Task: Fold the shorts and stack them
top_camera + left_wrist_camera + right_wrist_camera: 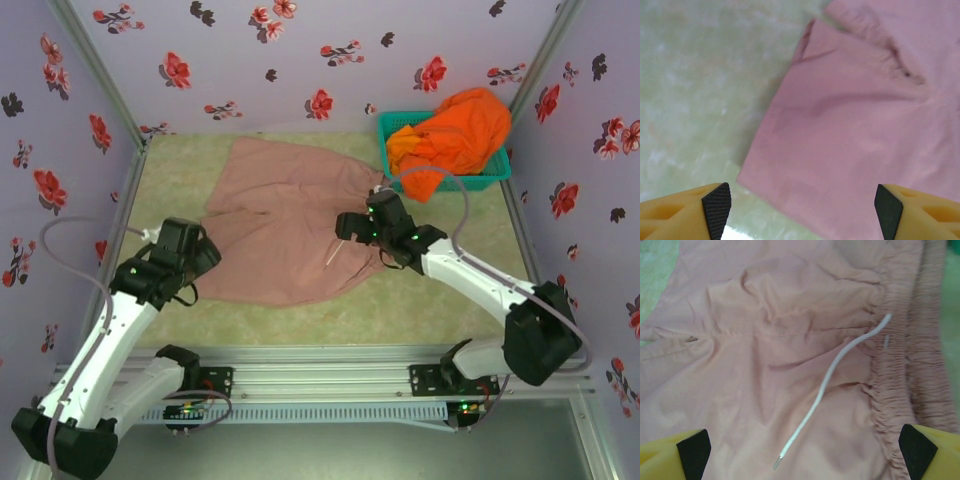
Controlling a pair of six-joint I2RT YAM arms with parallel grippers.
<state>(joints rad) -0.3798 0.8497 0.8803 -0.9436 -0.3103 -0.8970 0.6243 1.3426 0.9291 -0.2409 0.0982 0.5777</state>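
The pink shorts' hem corner (203, 295) is still below my left gripper's open fingers, so that gripper needs to go down to it next, while my right gripper should keep moving toward the waistband's near corner (377, 267) until its fingers are on both sides of it.
The dusty pink-beige shorts (280, 215) lie spread flat in the middle of the table. My left gripper (203, 252) hovers open over the hem corner of their left leg (855, 125), and its fingers (717, 210) straddle that edge. My right gripper (362, 226) hangs open above the elastic waistband (905, 365), where a white drawstring (830, 385) lies loose on the cloth. Nothing is between either pair of fingers. The bright orange shorts (455, 135) are bunched in the teal basket (388, 125), spilling over its front rim.
The pale green mat (450, 300) shows bare in front of and to the right of the pink shorts. Flowered walls close in the left, back and right sides. The basket stands in the back right corner.
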